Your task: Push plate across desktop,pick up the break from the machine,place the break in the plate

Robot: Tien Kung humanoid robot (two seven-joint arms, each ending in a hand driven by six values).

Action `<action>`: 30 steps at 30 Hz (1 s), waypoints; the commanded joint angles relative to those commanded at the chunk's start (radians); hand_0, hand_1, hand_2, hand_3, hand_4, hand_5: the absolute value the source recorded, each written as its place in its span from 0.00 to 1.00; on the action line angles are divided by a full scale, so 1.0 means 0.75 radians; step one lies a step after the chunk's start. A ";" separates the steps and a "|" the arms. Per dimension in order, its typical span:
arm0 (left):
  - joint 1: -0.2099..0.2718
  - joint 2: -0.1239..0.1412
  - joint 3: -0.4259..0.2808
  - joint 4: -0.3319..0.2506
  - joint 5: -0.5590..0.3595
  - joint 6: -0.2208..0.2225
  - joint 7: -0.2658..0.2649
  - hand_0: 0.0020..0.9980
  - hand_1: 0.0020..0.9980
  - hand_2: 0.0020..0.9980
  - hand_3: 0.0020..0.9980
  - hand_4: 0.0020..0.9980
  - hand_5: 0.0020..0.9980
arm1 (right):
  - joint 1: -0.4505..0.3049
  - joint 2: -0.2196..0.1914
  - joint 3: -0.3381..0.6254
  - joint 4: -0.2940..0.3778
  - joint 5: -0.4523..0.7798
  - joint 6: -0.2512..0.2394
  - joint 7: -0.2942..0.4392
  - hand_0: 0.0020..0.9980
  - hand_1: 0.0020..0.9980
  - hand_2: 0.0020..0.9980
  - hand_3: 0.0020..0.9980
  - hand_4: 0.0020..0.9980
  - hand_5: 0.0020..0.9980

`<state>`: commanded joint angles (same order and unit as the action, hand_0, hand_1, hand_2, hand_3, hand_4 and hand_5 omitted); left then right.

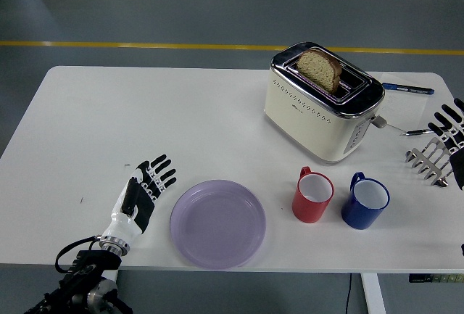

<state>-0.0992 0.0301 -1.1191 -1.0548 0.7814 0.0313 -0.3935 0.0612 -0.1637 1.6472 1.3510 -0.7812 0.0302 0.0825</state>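
Note:
I expect the bread slice [319,69] to slide out whole and stay flat when I lift, because it stands high and leans in the toaster slot [336,95].
A lilac plate [217,223] lies near the table's front edge, left of the mugs. My left hand [147,186] hovers over the table a little left of the plate, fingers spread, apart from the rim. A cream and chrome toaster [322,104] stands at the back right with a brown bread slice [320,69] sticking up from its slot. My right hand [451,127] shows at the right edge, fingers spread, holding nothing.
A red mug [312,196] and a blue mug [365,201] stand right of the plate, in front of the toaster. A metal toast rack stands at the right edge. A blue pen [407,88] lies behind the toaster.

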 joint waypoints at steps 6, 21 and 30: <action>0.088 -0.014 -0.248 -0.102 0.130 0.007 0.059 0.79 0.79 0.83 0.81 0.50 1.00 | 0.141 -0.122 -0.098 -0.041 -0.290 -0.127 0.020 0.81 0.77 0.75 0.79 0.57 0.55; 0.219 -0.005 -0.601 -0.257 0.153 -0.082 0.173 0.79 0.77 0.79 0.76 0.50 1.00 | 0.865 -0.407 -0.640 -0.383 -1.004 -0.063 -0.183 0.85 0.82 0.84 0.85 0.75 0.46; 0.204 -0.007 -0.632 -0.247 0.119 -0.068 0.175 0.80 0.76 0.77 0.75 0.50 1.00 | 1.279 -0.272 -1.000 -0.755 -1.050 0.014 -0.206 0.88 0.86 0.88 0.88 0.81 0.45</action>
<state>0.0538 0.0248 -1.5928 -1.2403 0.8708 -0.0197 -0.2624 1.0207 -0.3678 0.8973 0.7847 -1.5690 0.0403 -0.0718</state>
